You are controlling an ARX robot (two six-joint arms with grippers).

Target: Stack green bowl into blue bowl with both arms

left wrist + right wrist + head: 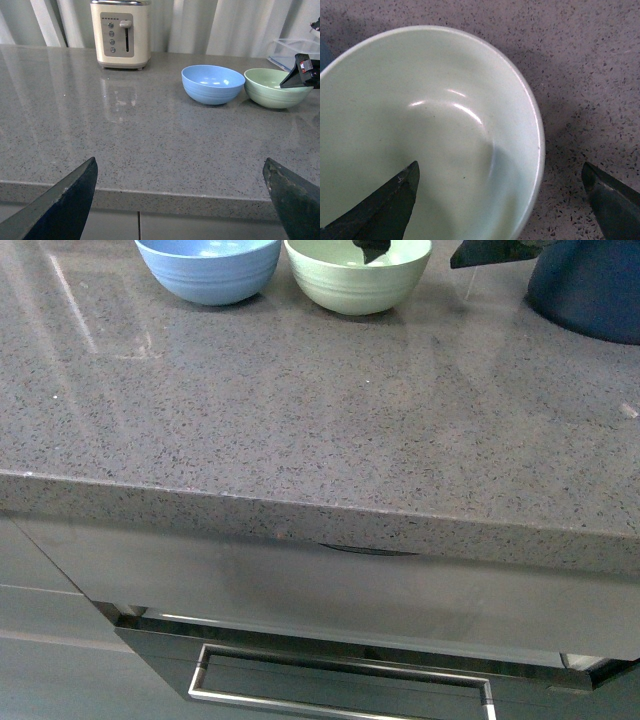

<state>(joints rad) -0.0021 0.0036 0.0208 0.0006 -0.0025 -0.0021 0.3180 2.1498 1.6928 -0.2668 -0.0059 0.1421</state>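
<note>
The blue bowl's opening [213,76] looks hardly as wide as the green bowl [272,95]. The green bowl will therefore sit high and at a tilt when I stack it.
The blue bowl [208,270] and the green bowl [357,280] stand upright side by side at the back of the grey counter, almost touching. Both also show in the left wrist view, the blue bowl [212,84] beside the green bowl [276,88]. My right gripper [430,252] is open over the green bowl's right rim. In the right wrist view [500,200] one finger hangs over the bowl's inside [420,135] and the other over the counter outside it. My left gripper [180,200] is open and empty at the counter's front edge, well short of the bowls.
A dark navy vessel [590,285] stands right of the green bowl. A cream toaster [120,33] stands at the back, beyond the blue bowl, and a clear container [295,50] lies behind the green bowl. A drawer with a metal handle [340,680] is below the counter edge [300,510].
</note>
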